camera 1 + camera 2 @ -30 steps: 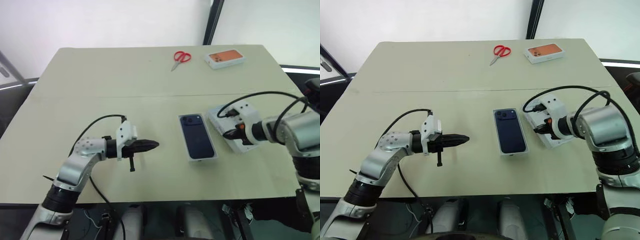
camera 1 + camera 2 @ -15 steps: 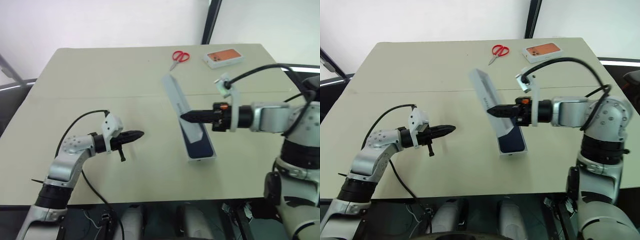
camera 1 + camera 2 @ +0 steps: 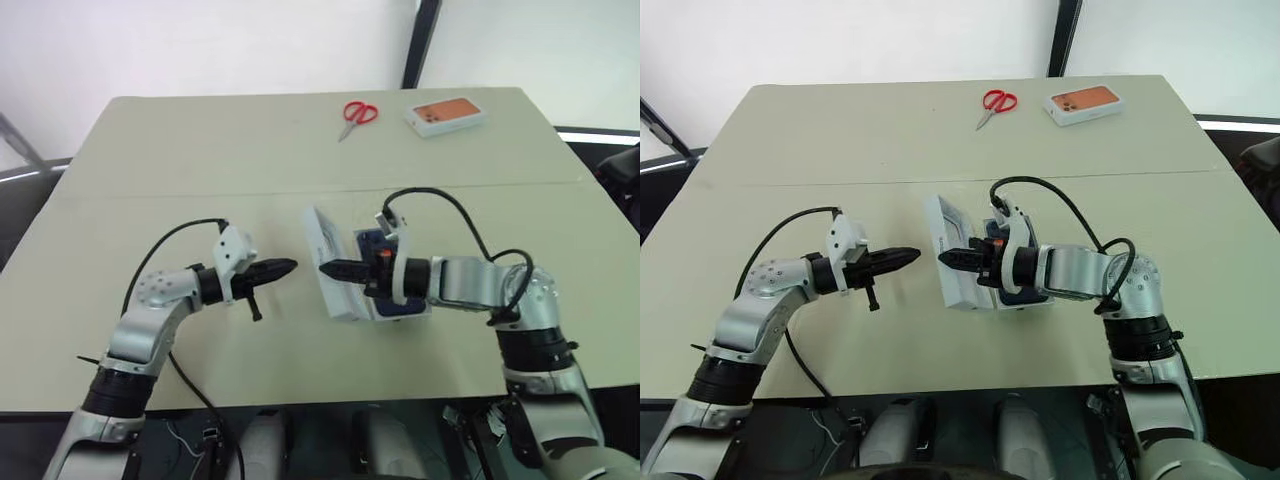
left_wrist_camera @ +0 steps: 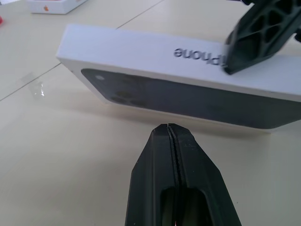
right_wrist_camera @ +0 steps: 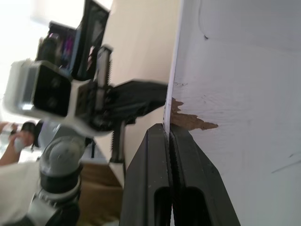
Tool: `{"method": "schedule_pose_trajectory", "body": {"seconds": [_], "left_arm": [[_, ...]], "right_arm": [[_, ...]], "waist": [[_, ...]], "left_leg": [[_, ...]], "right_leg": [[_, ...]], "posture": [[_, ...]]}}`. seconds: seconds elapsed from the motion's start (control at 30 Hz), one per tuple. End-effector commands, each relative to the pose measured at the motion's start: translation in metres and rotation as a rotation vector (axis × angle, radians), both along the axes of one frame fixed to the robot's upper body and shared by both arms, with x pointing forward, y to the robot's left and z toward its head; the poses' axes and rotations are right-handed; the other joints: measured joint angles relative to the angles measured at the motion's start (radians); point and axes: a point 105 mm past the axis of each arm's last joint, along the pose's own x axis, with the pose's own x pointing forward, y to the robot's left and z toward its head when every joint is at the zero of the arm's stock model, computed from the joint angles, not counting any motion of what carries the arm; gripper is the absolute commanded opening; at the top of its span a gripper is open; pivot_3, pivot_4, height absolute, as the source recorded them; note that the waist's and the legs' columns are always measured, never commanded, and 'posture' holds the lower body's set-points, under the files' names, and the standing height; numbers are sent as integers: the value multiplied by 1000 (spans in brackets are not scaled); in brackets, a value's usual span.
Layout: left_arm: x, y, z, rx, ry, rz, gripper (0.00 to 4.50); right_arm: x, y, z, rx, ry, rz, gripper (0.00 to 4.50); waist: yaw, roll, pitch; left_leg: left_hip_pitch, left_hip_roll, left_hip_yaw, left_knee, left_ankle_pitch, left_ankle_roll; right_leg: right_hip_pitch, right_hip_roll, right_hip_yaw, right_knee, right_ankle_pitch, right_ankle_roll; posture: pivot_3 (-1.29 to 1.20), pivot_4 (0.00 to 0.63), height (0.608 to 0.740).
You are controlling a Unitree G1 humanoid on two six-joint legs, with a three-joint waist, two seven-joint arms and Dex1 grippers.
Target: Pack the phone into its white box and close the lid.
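My right gripper should flip the lid over and my left gripper should push its long side square, because the lid's lower edge stands beside the white box.
The white lid stands tilted on one long edge just left of the white box. My right gripper is shut on the lid's rim, reaching across the box from the right. The right wrist view shows the rim at its fingertips and the lid's plain white inside. The dark blue phone lies in the box, mostly hidden behind the right hand. My left gripper is shut and empty, pointing at the lid from a short gap away. The lid's printed top faces it.
Red scissors and a white box with an orange top lie at the table's far edge. Bare tabletop spreads to the left and in front of the lid.
My right gripper lifted the lid from the right of the box, swung it across the phone and brought it down on edge at the box's left. The left gripper stayed almost in place.
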Motion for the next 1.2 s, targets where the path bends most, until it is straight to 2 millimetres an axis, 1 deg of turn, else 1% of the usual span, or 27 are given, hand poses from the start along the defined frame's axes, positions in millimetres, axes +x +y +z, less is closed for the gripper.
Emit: {"method": "schedule_pose_trajectory", "body": {"seconds": [0.03, 0.23, 0.27, 0.33, 0.37, 0.4, 0.53, 0.63, 0.73, 0.8, 0.93, 1.07, 1.17, 1.2], "left_arm": [[-2, -9, 7, -2, -36, -24, 0], [3, -15, 7, 2, -45, -31, 0], [5, -16, 7, 4, -48, -30, 0], [9, -20, 7, 6, -57, -24, 0], [14, -24, 8, 2, -62, -11, 0], [17, -28, 8, -1, -66, -2, 0], [25, -45, 10, -22, -78, 1, 0], [28, -59, 12, -34, -90, -8, 0], [28, -72, 16, -60, -92, -35, 0], [26, -82, 17, -70, -95, -66, 0], [18, -108, 20, -82, -90, -155, 0], [13, -117, 21, -86, -88, -188, 0], [14, -116, 25, -112, -81, -172, 0], [16, -113, 28, -124, -83, -153, 0]], "right_arm": [[8, -11, 2, 8, 22, -106, 62], [11, -14, 7, 25, 21, -158, 62], [11, -16, 9, 26, 9, -157, 307], [10, -19, 13, 22, -16, -155, 875], [11, -24, 18, 16, -46, -150, 1275], [11, -27, 22, 12, -66, -145, 1870], [9, -40, 45, -31, -183, -83, 3899], [6, -52, 60, -95, -255, -47, 3899], [7, -67, 66, -185, -301, -51, 3899], [7, -77, 66, -284, -357, -47, 3899], [21, -113, 51, -543, -438, -115, 3899], [27, -123, 44, -639, -511, -98, 3899], [30, -126, 42, -702, -578, -74, 3899], [31, -127, 42, -723, -599, -66, 3899]], "waist": [[0, 0, 0], [0, 1, 0], [0, 1, 0], [-1, 1, 0], [1, 1, 0], [3, 1, 0], [-2, 2, 0], [-3, 2, 1], [-2, 2, 1], [0, 2, 1], [6, 2, 1], [-1, 2, 1], [-1, 2, 1], [0, 2, 1]], "left_leg": [[0, 0, 0, 0, 0, 0], [0, 0, 0, 0, 0, 0], [0, 0, 0, 0, 0, 0], [0, 0, 0, 0, 0, 0], [0, 0, 0, 0, 0, 0], [0, 0, 0, 0, 0, 0], [0, -1, 1, 0, 0, 1], [0, 0, 1, 0, -1, 2], [0, 0, 1, 0, -1, 2], [0, 0, 1, 0, -1, 2], [-1, 0, 1, 1, -1, 2], [-1, -1, 1, 1, -1, 2], [0, 0, 1, 1, -1, 3], [0, 0, 1, 1, -1, 3]], "right_leg": [[0, 0, 0, 0, 0, 0], [0, 0, 0, 0, 0, 0], [0, 0, 0, 0, 0, 0], [0, 0, 0, 0, 0, 0], [0, 0, 0, 0, 0, 0], [0, 0, 0, 0, 0, 0], [0, 0, 0, 0, 0, 0], [0, 2, 0, 0, 0, 0], [0, 2, 0, -1, 0, 0], [0, 2, 0, -1, 0, 0], [0, 1, 0, -1, 0, 0], [0, 0, 0, -2, 0, 0], [0, 1, 0, -1, 0, 0], [0, 2, 0, -1, 0, 0]], "posture": [[0, 150, 740], [0, 150, 740], [0, 150, 740], [0, 150, 740], [0, 150, 740], [0, 150, 740], [0, 150, 740], [0, 150, 740], [0, 150, 740], [0, 150, 740], [0, 150, 740], [0, 150, 740], [0, 150, 740], [0, 150, 740]]}}
